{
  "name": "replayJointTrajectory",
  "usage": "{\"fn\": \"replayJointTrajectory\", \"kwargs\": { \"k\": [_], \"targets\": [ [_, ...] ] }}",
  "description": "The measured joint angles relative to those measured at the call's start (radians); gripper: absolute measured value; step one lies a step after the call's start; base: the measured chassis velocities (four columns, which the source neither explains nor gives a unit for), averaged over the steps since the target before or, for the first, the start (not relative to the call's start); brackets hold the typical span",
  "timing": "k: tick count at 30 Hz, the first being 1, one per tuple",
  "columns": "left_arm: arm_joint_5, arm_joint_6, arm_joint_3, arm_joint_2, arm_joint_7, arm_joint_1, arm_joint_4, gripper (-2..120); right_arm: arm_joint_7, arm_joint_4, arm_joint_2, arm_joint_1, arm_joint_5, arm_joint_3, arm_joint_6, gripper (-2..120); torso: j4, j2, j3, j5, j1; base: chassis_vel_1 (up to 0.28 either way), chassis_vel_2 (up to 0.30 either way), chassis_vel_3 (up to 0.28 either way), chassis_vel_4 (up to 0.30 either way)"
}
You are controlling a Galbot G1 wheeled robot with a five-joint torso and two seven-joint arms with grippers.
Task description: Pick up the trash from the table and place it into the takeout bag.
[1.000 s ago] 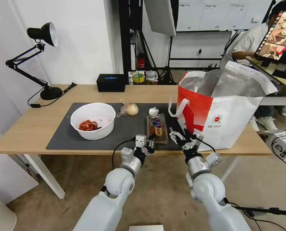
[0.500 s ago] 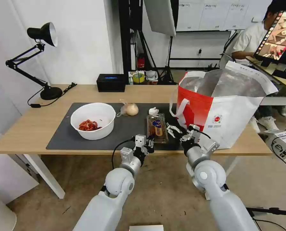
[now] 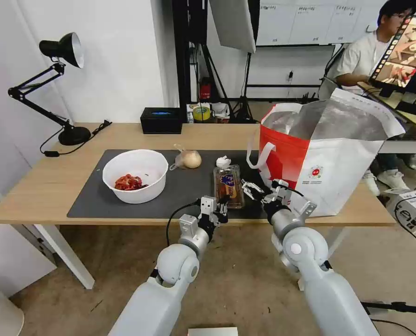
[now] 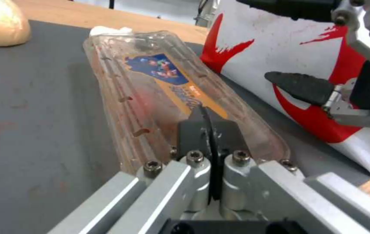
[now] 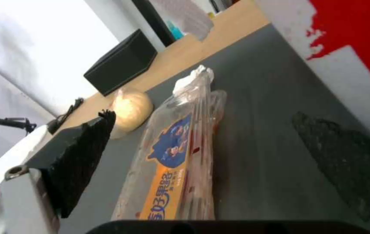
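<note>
The lid and base join along the ridged edge, so the clear plastic hinged box [image 3: 228,187] will stay closed when the robot lifts it, but its thin side will crumple between the fingers.
The clear plastic hinged box [image 3: 228,183] lies lengthwise on the dark mat [image 3: 180,193] of the table [image 3: 45,191]. My right gripper [image 3: 253,190] is open just right of the box, between it and the takeout bag [image 3: 329,163]; in the right wrist view the box [image 5: 176,156] lies between the spread fingers [image 5: 81,152]. My left gripper [image 3: 221,209] is shut at the box's near end, its closed fingers [image 4: 209,128] over the box's [image 4: 159,74] edge. Further left are the white bowl [image 3: 135,175] with red scraps and the clear bag with a yellowish lump [image 3: 189,159]; the crumpled tissue [image 3: 223,161] is at the box's far end.
A black rectangular box [image 3: 161,120] and a black desk lamp [image 3: 61,91] stand along the table's back edge. The takeout bag stands open at the table's right end, close to the right gripper. A person sits behind it at another desk.
My right gripper has moved left and forward, from beside the takeout bag to the clear box's right side. My left gripper has crept slightly to the right at the box's near end.
</note>
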Motion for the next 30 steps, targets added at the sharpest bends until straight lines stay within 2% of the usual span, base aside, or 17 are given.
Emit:
{"fn": "replayJointTrajectory", "kwargs": {
  "k": [30],
  "targets": [
    [-0.004, -0.001, -0.017, 0.011, 0.0, 0.009, -0.01, 0, 0.022, -0.078, 0.025, 0.087, 0.0, -0.081, -0.016, 100, 0.0001, 0.0, 0.0, -0.0001, 0.0, 0.0, 0.0, 0.0, 0.0]
  ]
}}
